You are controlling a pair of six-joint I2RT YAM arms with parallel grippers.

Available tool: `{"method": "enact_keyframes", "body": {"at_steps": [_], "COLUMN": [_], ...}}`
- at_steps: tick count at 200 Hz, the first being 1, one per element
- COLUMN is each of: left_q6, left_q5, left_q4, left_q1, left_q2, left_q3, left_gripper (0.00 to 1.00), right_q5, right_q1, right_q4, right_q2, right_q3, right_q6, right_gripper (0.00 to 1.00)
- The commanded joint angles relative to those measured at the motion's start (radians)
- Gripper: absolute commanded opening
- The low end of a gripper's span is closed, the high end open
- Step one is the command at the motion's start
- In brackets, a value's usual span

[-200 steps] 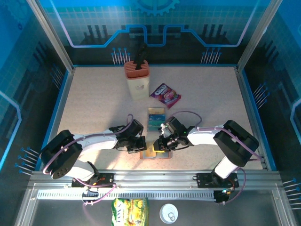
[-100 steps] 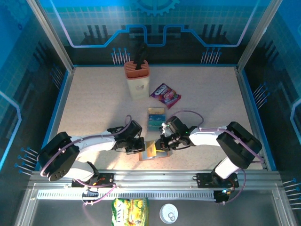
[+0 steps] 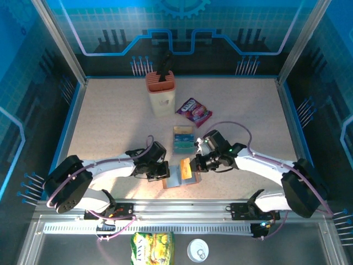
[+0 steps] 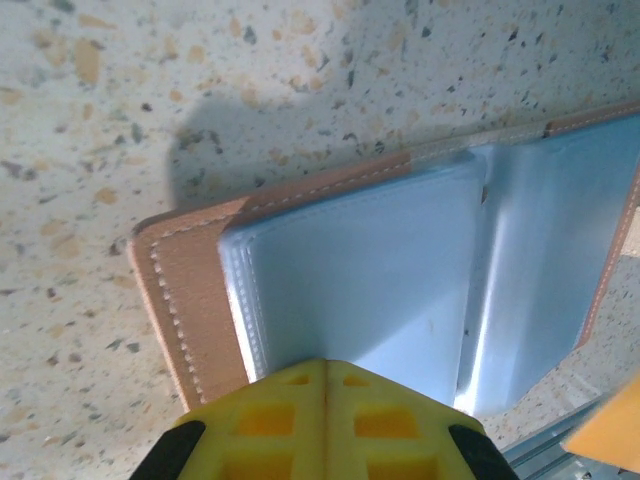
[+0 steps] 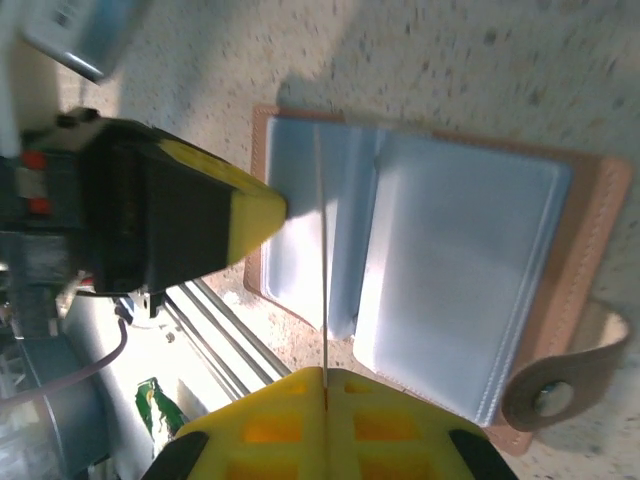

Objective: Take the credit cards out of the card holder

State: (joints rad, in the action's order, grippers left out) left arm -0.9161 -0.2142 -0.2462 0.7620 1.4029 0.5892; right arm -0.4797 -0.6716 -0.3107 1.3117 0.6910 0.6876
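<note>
My left gripper's tip covers part of the sleeve page (image 4: 322,338), so next I back it off to the card holder's salmon-brown edge (image 4: 197,325) and steady the holder there.
The salmon-brown card holder (image 3: 172,183) lies open near the table's front edge, its grey-blue sleeves (image 4: 370,270) facing up. My left gripper (image 4: 325,364) is shut, and its tip rests on the left sleeve page (image 3: 165,172). My right gripper (image 5: 325,375) is shut on one credit card (image 5: 321,250), seen edge-on as a thin line above the holder's fold. From above that card (image 3: 186,168) looks orange-yellow and stands tilted over the holder. Other teal and blue credit cards (image 3: 182,139) lie stacked just beyond. The snap tab (image 5: 570,385) hangs off the holder's right end.
A purple snack packet (image 3: 193,109) and a cream block with an orange top (image 3: 160,93) stand farther back. The metal rail (image 3: 182,208) runs close in front of the holder. Below it lie a green packet (image 3: 152,245) and a round lid (image 3: 198,249).
The right gripper has closed on the orange-yellow card and drawn it up and to the right, out of the holder; its arm has swung outward. The left gripper has stayed put.
</note>
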Motion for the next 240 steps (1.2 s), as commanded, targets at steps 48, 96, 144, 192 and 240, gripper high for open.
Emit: {"method": "enact_keyframes", "body": {"at_steps": [48,96,144,192,240], "left_q6": [0.090,0.083,0.061,0.021,0.033], "left_q5": [0.025,0.052,0.077,0.070,0.031], "left_q4": [-0.095,-0.139,-0.178,-0.199,-0.167], "left_q1": [-0.005,-0.006,-0.032,-0.041,-0.046], "left_q2": [0.049,-0.065,-0.155,-0.174,-0.081], "left_q3": [0.104,0.090,0.050,0.005,0.014], "left_gripper": [0.04,0.13,0.14,0.15,0.13], "right_q5": [0.133,0.270,0.315,0.362,0.397], "right_q1": [0.098,0.106,0.119,0.120,0.128], "right_q4": [-0.394,-0.569,-0.652,-0.766,-0.841], "right_q2": [0.031,0.207,0.419,0.620,0.749], "right_q3": [0.303,0.585,0.863,1.116,1.260], "right_q6": [-0.481,-0.872,-1.172,-1.383,-1.493], "right_gripper": [0.00,0.00,0.00,0.00,0.00]}}
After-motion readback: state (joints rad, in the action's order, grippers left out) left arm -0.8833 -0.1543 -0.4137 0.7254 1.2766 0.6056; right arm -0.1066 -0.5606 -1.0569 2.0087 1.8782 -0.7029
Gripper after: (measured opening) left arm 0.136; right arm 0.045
